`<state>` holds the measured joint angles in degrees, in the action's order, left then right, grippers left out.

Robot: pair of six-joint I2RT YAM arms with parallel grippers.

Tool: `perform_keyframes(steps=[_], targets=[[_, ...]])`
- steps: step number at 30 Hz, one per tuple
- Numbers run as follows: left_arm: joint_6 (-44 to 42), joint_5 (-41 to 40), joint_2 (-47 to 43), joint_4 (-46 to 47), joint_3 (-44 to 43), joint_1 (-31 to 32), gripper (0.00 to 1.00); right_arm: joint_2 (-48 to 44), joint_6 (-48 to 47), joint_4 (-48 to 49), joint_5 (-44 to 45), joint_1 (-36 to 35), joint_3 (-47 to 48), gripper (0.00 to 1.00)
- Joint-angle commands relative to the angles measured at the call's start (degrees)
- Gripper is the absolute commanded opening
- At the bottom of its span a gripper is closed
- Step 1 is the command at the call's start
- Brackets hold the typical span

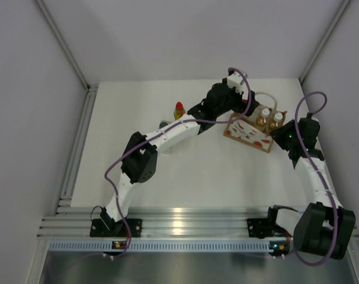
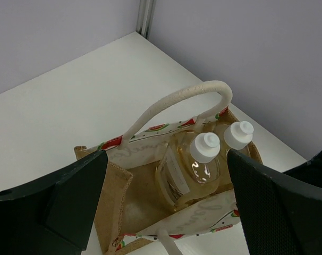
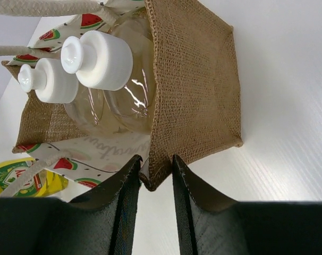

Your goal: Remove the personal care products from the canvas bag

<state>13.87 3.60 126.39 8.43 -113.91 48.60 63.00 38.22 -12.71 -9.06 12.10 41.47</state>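
Note:
The inner amber bottle [image 1: 262, 119] has empty space [image 2: 142, 194] next to it, so it will slide out when I lift it, and its neighbour will stay standing.
The canvas bag [image 1: 249, 134] stands at the back right of the table, its mouth open [image 2: 124, 186]. Two clear amber bottles with white caps [image 2: 206, 147] [image 2: 238, 134] stand inside it at one end; they also show in the top view [image 1: 265, 115] [image 1: 278, 118] and the right wrist view [image 3: 97, 58] [image 3: 47, 79]. My left gripper [image 2: 166, 212] hovers open above the bag's mouth, fingers [image 2: 70, 196] spread to either side. My right gripper [image 3: 155, 172] is shut on the bag's burlap corner [image 3: 193, 90]. A yellow bottle with a red cap [image 1: 179, 110] stands on the table left of the bag.
A small grey-topped thing [image 1: 163, 124] peeks out beside my left forearm, mostly hidden. The yellow bottle [image 3: 20, 178] shows low at the left of the right wrist view. Grey walls [image 1: 167, 35] close in the table at the back and sides. An aluminium rail [image 1: 185, 222] runs along the near edge.

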Motion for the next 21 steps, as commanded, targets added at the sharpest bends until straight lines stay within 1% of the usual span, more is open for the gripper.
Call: perform_keyframes(steps=[1,8,15,19,21], targets=[[0.5,1.1,1.5,1.6,-5.9,0.5,0.98,-2.6,2.4,4.0,1.8,-0.3,-1.5,0.29],[1.0,1.4,5.6,1.6,-8.7,1.5,0.98,-5.1,3.4,4.9,2.8,0.2,-5.0,0.3],[-0.9,-1.6,8.6,1.6,-10.7,3.8,0.98,-2.5,2.9,6.6,0.4,0.9,-5.3,0.3],[-3.3,-6.6,10.0,1.6,-11.1,4.6,0.94,-2.6,3.3,7.0,0.3,0.9,-5.5,0.27],[-3.8,-7.7,11.1,1.6,-11.4,4.9,0.93,-3.5,3.3,7.0,0.5,0.9,-5.7,0.23]])
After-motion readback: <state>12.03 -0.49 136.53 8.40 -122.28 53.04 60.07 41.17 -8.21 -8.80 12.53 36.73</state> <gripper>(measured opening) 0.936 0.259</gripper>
